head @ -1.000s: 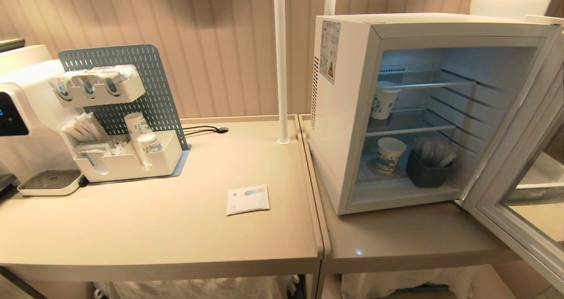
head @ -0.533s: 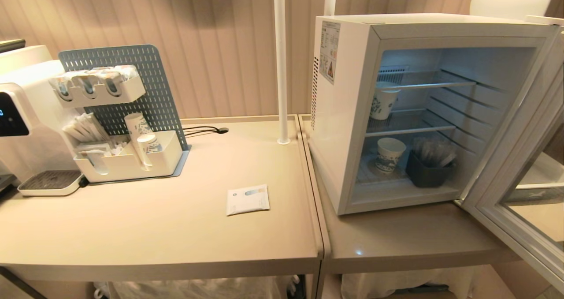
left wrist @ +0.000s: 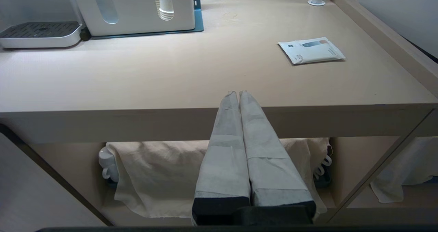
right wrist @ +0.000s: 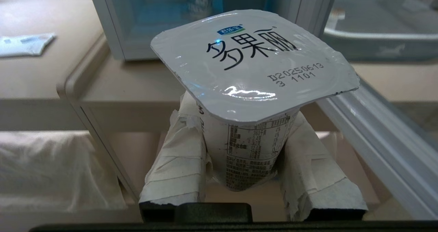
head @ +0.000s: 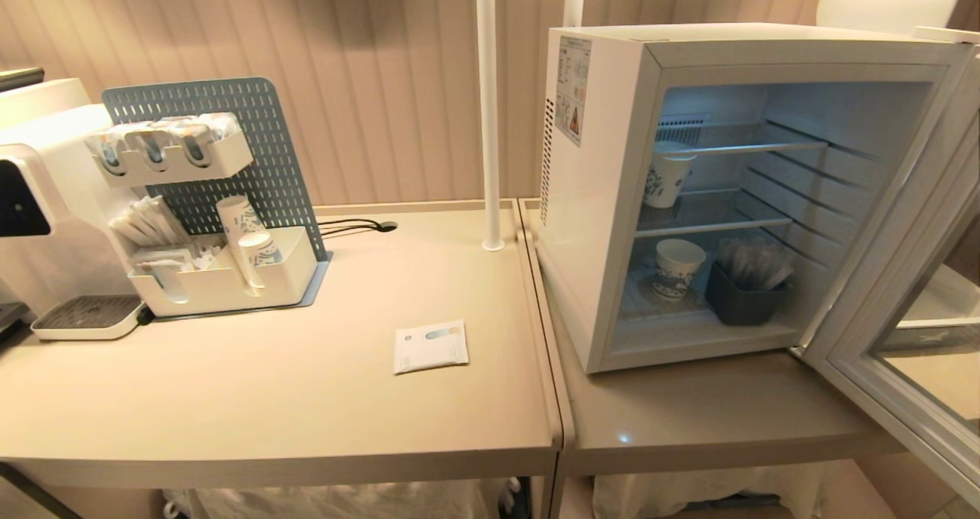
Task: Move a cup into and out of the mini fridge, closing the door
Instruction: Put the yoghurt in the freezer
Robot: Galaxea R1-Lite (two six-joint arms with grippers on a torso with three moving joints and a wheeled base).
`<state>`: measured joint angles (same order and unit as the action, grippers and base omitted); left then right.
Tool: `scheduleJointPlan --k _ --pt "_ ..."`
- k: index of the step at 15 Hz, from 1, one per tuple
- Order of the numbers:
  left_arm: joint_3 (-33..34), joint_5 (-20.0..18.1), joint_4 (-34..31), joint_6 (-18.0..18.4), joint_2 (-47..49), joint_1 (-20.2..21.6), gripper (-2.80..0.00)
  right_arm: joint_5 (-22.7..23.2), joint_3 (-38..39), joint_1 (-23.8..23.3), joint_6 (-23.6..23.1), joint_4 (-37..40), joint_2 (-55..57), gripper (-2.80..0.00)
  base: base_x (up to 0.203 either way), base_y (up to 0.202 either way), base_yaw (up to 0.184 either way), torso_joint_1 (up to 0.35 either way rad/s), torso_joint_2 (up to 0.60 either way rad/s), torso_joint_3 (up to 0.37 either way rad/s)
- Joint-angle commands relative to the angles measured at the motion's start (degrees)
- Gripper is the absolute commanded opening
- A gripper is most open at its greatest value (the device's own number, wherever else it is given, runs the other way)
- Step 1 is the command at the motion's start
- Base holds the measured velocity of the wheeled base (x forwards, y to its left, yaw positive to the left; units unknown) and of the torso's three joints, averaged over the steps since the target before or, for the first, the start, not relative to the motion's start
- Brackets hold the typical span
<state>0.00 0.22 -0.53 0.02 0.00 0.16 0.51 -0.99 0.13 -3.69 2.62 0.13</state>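
Observation:
I should first lift the cup clear with my right gripper, because it hangs low in front of the table's front edge, and then carry it into the fridge's bottom compartment.
The cup, a white sealed tub with dark Chinese text on its foil lid, stands upright between the taped fingers of my right gripper, which is shut on its tapered body. It hangs low in front of the table edge, facing the mini fridge. In the head view the mini fridge stands open on the right table, its door swung out to the right. My left gripper is shut and empty, parked in front of the left table's front edge. Neither arm shows in the head view.
Inside the fridge are two patterned paper cups and a dark bin of sachets. On the left table lie a white sachet, a pegboard organiser and a water dispenser. A white pole rises between the tables.
Nothing has moved in the head view; only the dispenser's small display has gone dark.

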Motion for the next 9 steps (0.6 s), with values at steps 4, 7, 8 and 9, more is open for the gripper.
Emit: scheduleJointPlan --k 4,7,8,9 --pt "0.1 0.0 0.0 0.1 0.1 0.0 -2.8 0.0 0.0 0.0 0.2 0.5 -0.1 -2.8 0.0 0.0 0.0 0.0 0.0 0.0" --pt "0.0 0.0 0.0 0.1 0.1 0.0 -2.8 0.0 0.0 0.0 0.5 0.4 0.0 -2.8 0.0 0.0 0.0 0.0 0.0 0.0" --pt "0.1 0.0 0.0 0.1 0.1 0.0 -2.8 0.0 0.0 0.0 1.2 0.4 0.0 -2.8 0.0 0.0 0.0 0.0 0.0 0.0" --pt "0.1 0.0 0.0 0.1 0.1 0.0 -2.8 -0.1 0.0 0.0 1.6 0.4 -0.1 -2.8 0.0 0.0 0.0 0.0 0.0 0.0"
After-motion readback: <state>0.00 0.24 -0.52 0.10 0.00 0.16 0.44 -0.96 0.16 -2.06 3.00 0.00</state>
